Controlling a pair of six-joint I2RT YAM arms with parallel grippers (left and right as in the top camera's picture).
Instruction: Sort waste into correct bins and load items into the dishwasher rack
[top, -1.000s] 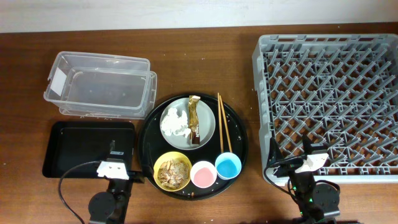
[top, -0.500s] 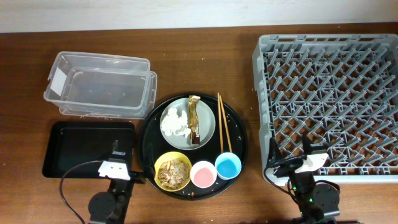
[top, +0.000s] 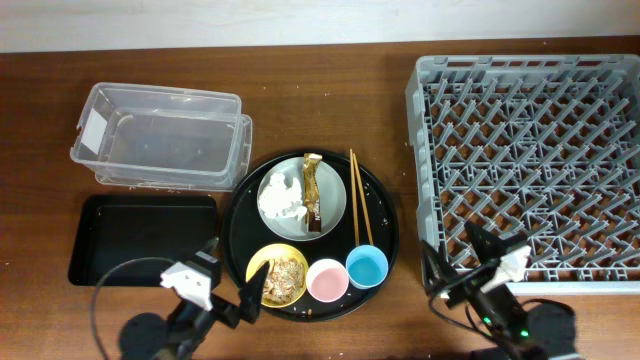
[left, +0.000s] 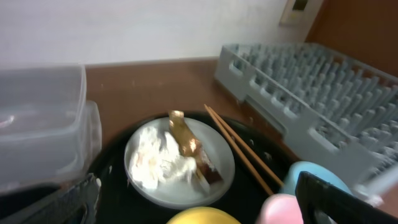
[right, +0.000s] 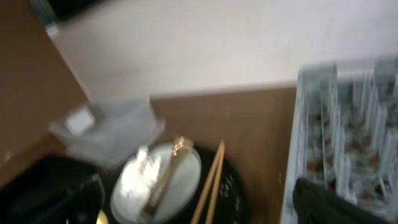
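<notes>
The robot's left gripper should take the pink cup (top: 327, 281) and pass it over for the rack, because the blue cup (top: 367, 266) stands between the robot's right gripper and the pink cup.
The grey plate (top: 303, 215) on the round black tray holds crumpled white tissue (top: 280, 200) and a golden-brown wrapper (top: 314, 195). Wooden chopsticks (top: 360, 198) lie to its right. In front stand a yellow bowl (top: 278, 275) with beige food scraps, a pink cup (top: 327, 279) and a blue cup (top: 367, 267). My left gripper (top: 228, 285) is open and empty just left of the yellow bowl; its wrist view shows the plate (left: 214, 174) and bowl (left: 199, 216) ahead. My right gripper (top: 470, 265) is open and empty at the dishwasher rack's (top: 530, 170) front left corner.
A clear tub (top: 160, 135) with a white label sits at the back left. A shallow black tray (top: 140, 235) lies in front of it, left of the round black tray (top: 385, 235). The right wrist view is blurred and shows the chopsticks (right: 208, 180) and rack (right: 348, 124).
Both arms have lifted and tilted at the front edge. The left gripper has swung right toward the yellow bowl. The objects on the table have not moved.
</notes>
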